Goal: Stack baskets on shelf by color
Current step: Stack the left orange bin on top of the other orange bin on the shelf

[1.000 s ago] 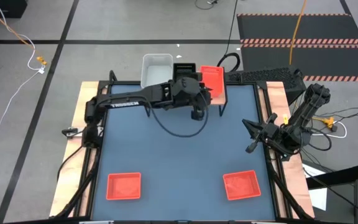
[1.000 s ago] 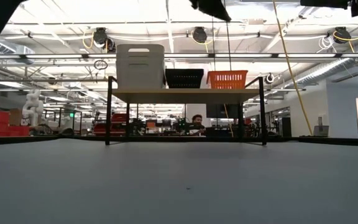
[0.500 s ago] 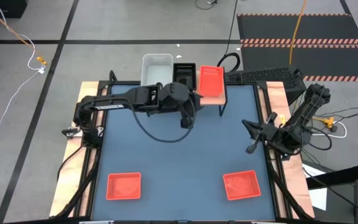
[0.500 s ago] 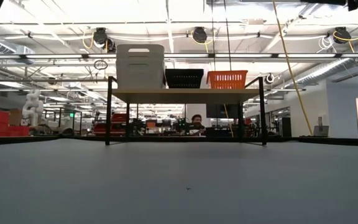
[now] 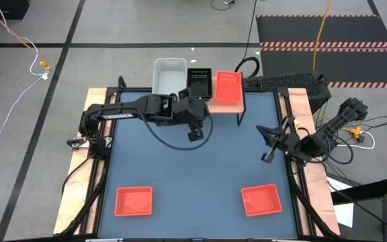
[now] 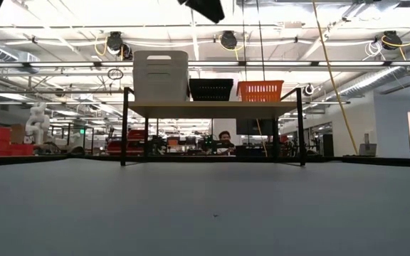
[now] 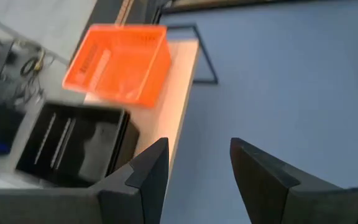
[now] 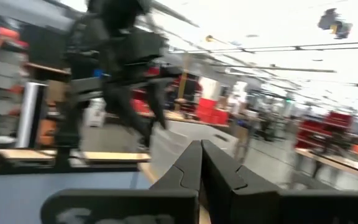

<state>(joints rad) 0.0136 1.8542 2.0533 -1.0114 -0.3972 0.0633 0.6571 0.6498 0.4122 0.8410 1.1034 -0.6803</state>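
The shelf's red basket (image 5: 228, 87) is empty with walls sloping inward, so the near red basket (image 5: 134, 201) will nest inside when I lower it.
The shelf (image 5: 240, 102) stands at the table's far edge on thin black legs. On its board rest a white basket stack (image 5: 170, 75), a black basket (image 5: 199, 82) and a red basket (image 5: 226, 87), also seen in the low view as white stack (image 6: 161, 75), black basket (image 6: 211, 89) and red basket (image 6: 260, 90). Two more red baskets (image 5: 134, 201) (image 5: 260, 199) lie on the table near its near edge. My left gripper (image 5: 193, 133) (image 7: 199, 162) hangs open just in front of the shelf, holding nothing. My right gripper (image 5: 269, 144) (image 8: 201, 155) is shut over the table's right side.
The dark table top (image 5: 193, 168) lies between the shelf and the two near red baskets. Light wooden side edges (image 5: 79, 141) border the table. In the left wrist view the red basket (image 7: 118, 62) and black basket (image 7: 73, 152) sit on the shelf board (image 7: 180, 93).
My left gripper has drawn back from the red basket on the shelf, moving toward the near edge and a little to the left. The right arm has shifted its pose and its gripper has moved slightly toward the table's middle. The baskets on the shelf have stayed put.
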